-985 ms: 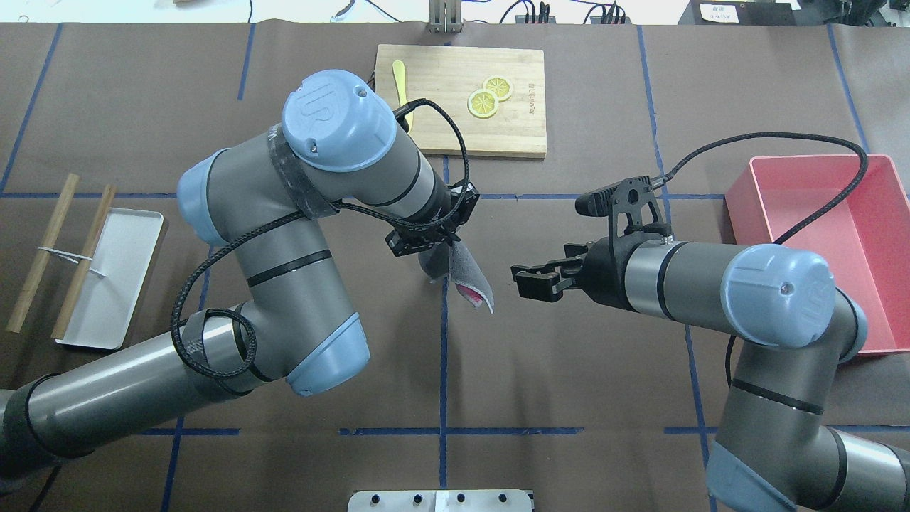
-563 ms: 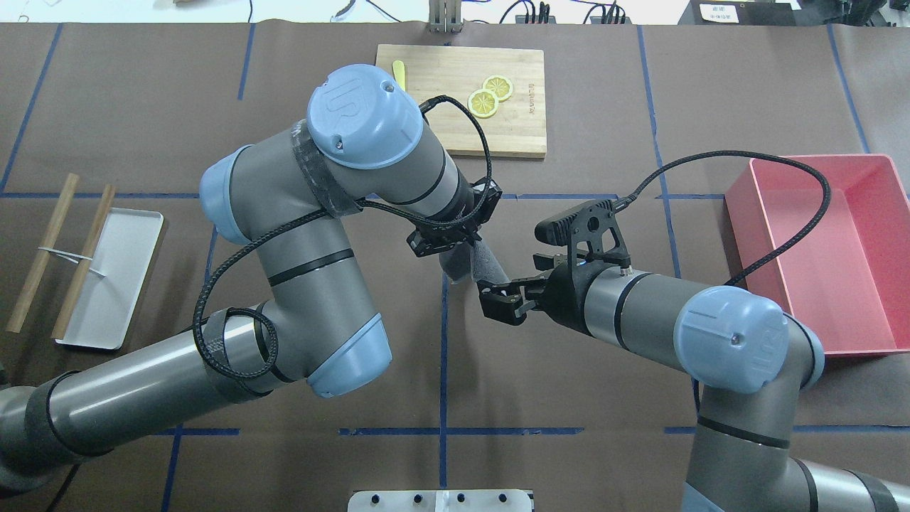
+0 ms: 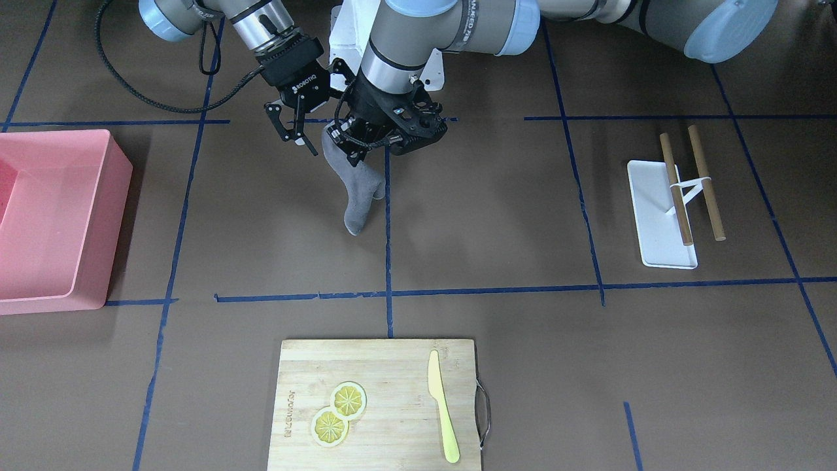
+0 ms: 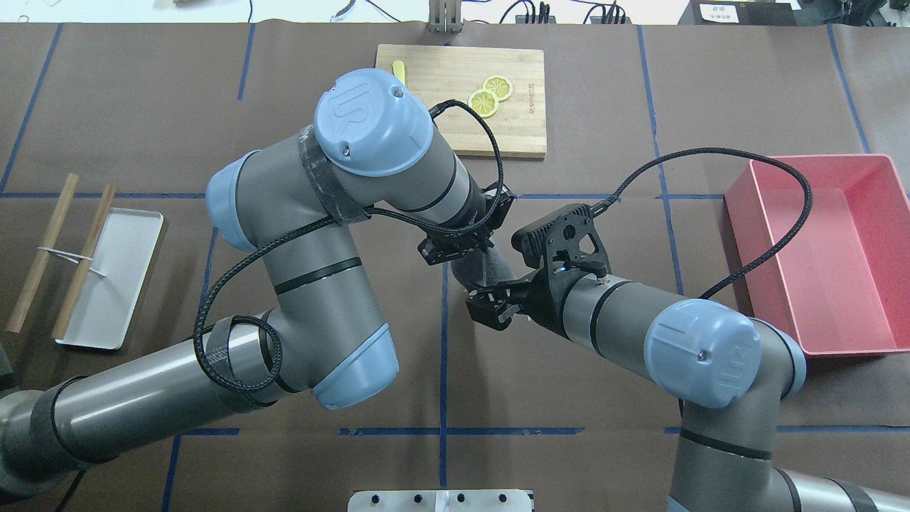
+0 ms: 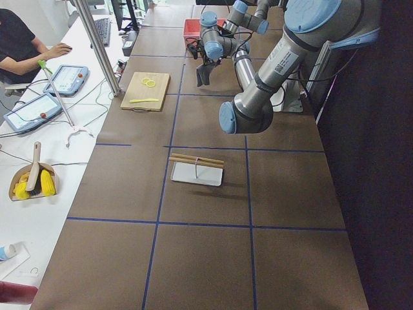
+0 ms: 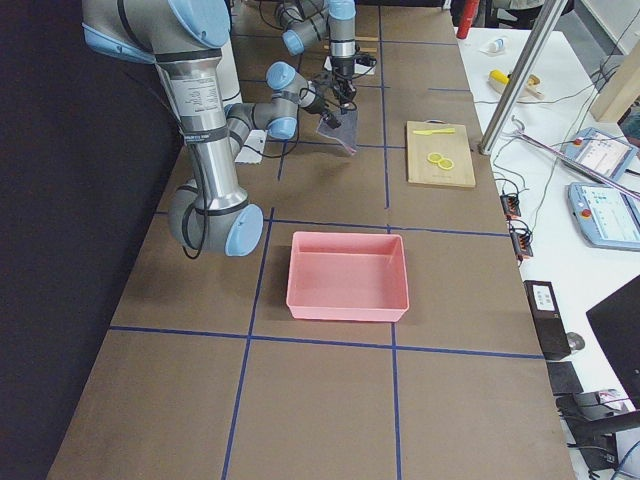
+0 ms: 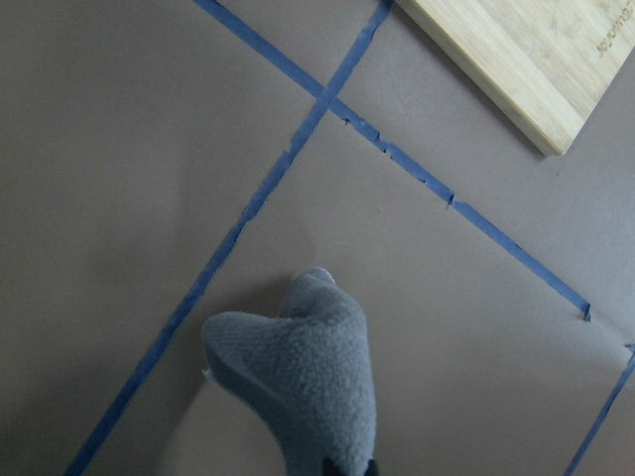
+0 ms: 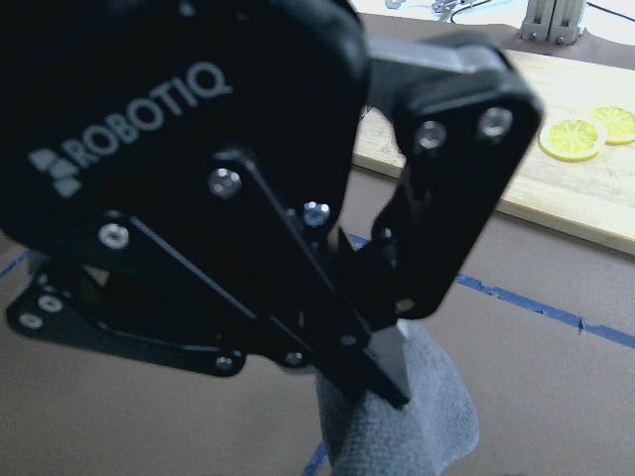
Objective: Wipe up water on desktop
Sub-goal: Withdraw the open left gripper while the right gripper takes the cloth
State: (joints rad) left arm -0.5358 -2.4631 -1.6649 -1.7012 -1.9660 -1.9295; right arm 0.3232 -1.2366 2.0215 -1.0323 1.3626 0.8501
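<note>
I expect the grey cloth (image 3: 354, 179) to droop and flare out into loose folds when I carry it, since it hangs bunched up with a bent lower end (image 3: 359, 212).
The desktop (image 4: 569, 370) is dark brown with blue tape lines; I see no water on it. My left gripper (image 4: 462, 254) is shut on the top of a grey cloth (image 4: 494, 269), which hangs down toward the desktop in the front-facing view (image 3: 359, 190). My right gripper (image 4: 485, 307) is open and sits close beside the cloth's upper end, also seen in the front-facing view (image 3: 295, 136). I cannot tell whether it touches the cloth. The left wrist view shows the cloth (image 7: 298, 377) beside a tape line. The right wrist view shows the cloth (image 8: 397, 426) under the left gripper's body.
A bamboo cutting board (image 4: 441, 128) with two lemon slices (image 4: 490, 96) and a yellow knife (image 3: 443, 405) lies at the far middle. A pink bin (image 4: 881, 348) stands at the right. A white tray (image 4: 114, 284) with two wooden sticks lies at the left.
My right arm has swung left, bringing its open gripper up beside the hanging cloth. My left arm has shifted slightly right with the cloth.
</note>
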